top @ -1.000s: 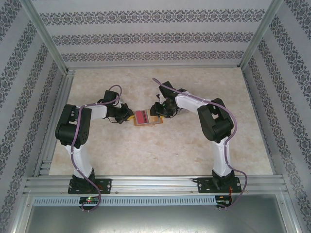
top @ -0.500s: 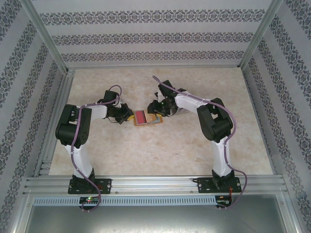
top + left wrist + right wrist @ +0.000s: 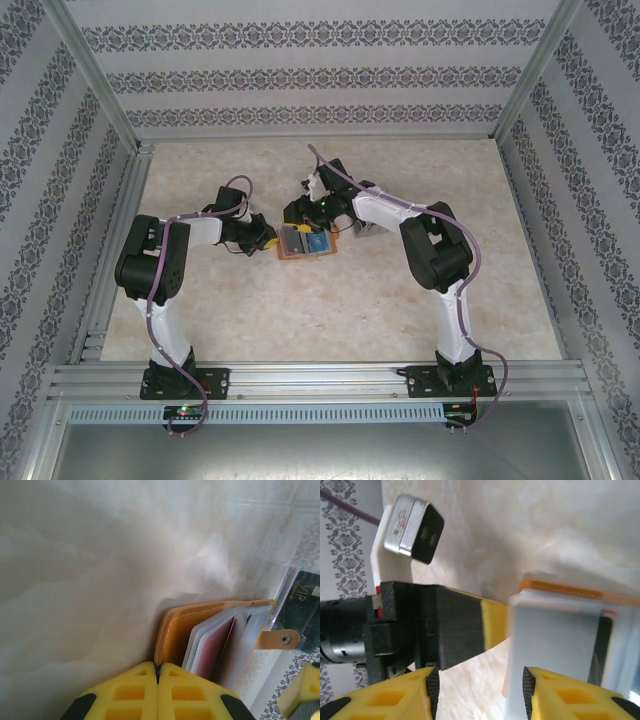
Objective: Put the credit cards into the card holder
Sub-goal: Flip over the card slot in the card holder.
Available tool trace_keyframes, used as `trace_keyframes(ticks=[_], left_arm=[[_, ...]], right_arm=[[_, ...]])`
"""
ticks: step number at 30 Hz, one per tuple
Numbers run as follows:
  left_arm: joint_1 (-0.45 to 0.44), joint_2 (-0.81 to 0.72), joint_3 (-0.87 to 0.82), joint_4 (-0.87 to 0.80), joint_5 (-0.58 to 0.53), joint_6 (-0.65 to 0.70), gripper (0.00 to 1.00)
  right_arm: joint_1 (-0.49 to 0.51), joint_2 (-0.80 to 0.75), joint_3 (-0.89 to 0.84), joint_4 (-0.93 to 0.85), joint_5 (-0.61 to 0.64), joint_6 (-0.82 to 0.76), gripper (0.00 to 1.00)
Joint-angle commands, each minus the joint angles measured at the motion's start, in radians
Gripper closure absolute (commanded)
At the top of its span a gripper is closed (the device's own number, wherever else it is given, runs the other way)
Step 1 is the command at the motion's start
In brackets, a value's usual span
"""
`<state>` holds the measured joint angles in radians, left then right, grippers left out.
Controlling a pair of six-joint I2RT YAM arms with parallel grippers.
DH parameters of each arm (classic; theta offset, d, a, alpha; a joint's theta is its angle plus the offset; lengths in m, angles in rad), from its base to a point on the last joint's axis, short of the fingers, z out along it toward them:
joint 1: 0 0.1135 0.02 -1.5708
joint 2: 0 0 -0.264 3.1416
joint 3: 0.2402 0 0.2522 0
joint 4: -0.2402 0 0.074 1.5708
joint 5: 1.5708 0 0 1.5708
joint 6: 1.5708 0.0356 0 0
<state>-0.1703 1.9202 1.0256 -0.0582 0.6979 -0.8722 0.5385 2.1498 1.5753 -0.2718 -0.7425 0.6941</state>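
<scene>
My right gripper should sweep back, because a clear sleeve (image 3: 554,642) is standing half turned over the card holder. The gripper needs to lay the sleeve flat over the bluish card (image 3: 318,242).
The orange-tan card holder (image 3: 300,257) lies open on the table between the arms, its clear sleeves fanned out. My left gripper (image 3: 268,240) is shut on the edge of its orange cover (image 3: 180,630). One sleeve holds a red card (image 3: 212,650). A pale grey-blue flat sheet (image 3: 555,650) stands over the holder, right beside my right fingertip (image 3: 570,695); I cannot tell whether it is a card or a sleeve. My right gripper (image 3: 300,215) hovers over the holder's far left part, open (image 3: 477,695), with bare table between its fingers. A bluish card (image 3: 318,243) shows on the holder's right half.
A small silver-grey object (image 3: 361,229) lies just right of the holder, under the right arm. A dark card marked VIP (image 3: 300,605) sits behind clear plastic past the holder's snap tab (image 3: 277,639). Patterned walls and aluminium rails enclose the table (image 3: 300,320).
The right gripper has moved left and away from the near edge, over the holder. The red card seen from above earlier is now covered by a pale sheet. The left arm has held still.
</scene>
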Motion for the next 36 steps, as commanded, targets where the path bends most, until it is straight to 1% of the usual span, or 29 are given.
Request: trace_keyframes(ticks=[1,6,8,15,23,28,32,36], left_arm=[[-0.010,0.017,0.019,0.022,0.000,-0.005,0.93],[-0.010,0.016,0.015,0.021,-0.002,-0.001,0.93],[-0.010,0.017,0.016,0.023,-0.001,-0.001,0.93],[-0.010,0.023,0.024,0.021,0.002,-0.001,0.93],[-0.011,0.014,0.017,0.020,-0.002,-0.001,0.93],[-0.011,0.014,0.009,0.034,-0.002,-0.012,0.93],[-0.011,0.013,0.009,0.034,-0.003,-0.012,0.93],[-0.011,0.015,0.012,0.034,-0.004,-0.014,0.93]], right_arm=[[-0.003,-0.025,0.001,-0.070,0.058,-0.030,0.50],[-0.034,-0.089,-0.075,-0.186,0.242,-0.119,0.50],[-0.042,-0.106,-0.099,-0.220,0.294,-0.145,0.50],[-0.055,-0.120,-0.153,-0.225,0.348,-0.149,0.50],[-0.041,-0.088,-0.128,-0.228,0.333,-0.150,0.50],[-0.033,-0.074,-0.121,-0.177,0.256,-0.125,0.50],[-0.023,-0.064,-0.085,-0.173,0.227,-0.123,0.50],[-0.025,-0.050,-0.078,-0.105,0.152,-0.080,0.50]])
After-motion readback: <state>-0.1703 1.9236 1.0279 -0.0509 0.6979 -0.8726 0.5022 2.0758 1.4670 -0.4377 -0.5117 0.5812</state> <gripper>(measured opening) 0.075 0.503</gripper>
